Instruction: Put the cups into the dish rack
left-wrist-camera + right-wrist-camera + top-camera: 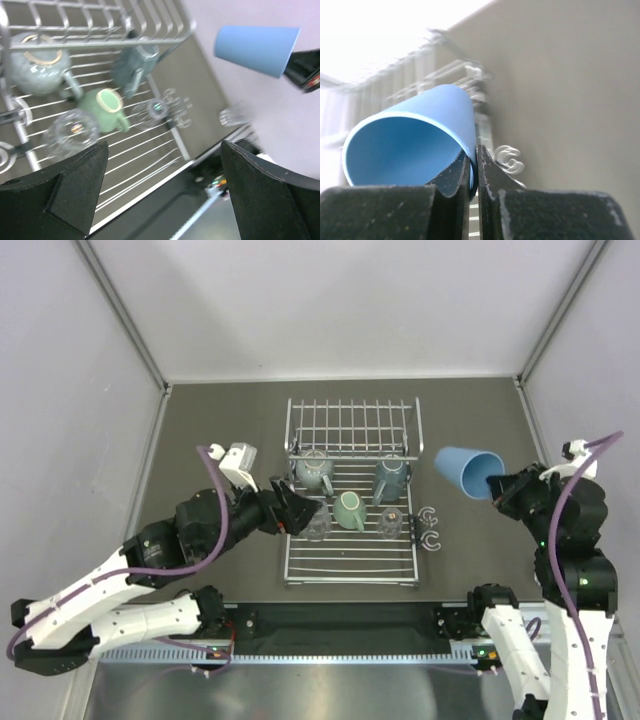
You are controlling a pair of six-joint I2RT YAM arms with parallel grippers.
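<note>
The robot's right gripper has hold of the light-blue tumbler's rim (490, 457) and the tumbler's base is free, so the left gripper goes on moving toward that base (445, 462) and closes there.
The wire dish rack (350, 560) lies mid-table with its hinged panel (352, 427) raised at the back. On it stand two grey-blue mugs (316, 471) (391, 478), a mint-green mug (350, 510) and two clear tumblers (318, 524) (390, 521). My right gripper (497, 484) is shut on the rim of the light-blue tumbler (468, 472), holding it on its side in the air right of the rack; one finger is inside the rim (472, 167). My left gripper (298, 510) is open and empty above the rack's left side, beside the left clear tumbler (71, 131).
Two small curled wire holders are attached to the rack's right side. Grey walls enclose the table on the left, back and right. A black rail (340, 625) runs along the near edge between the arm bases.
</note>
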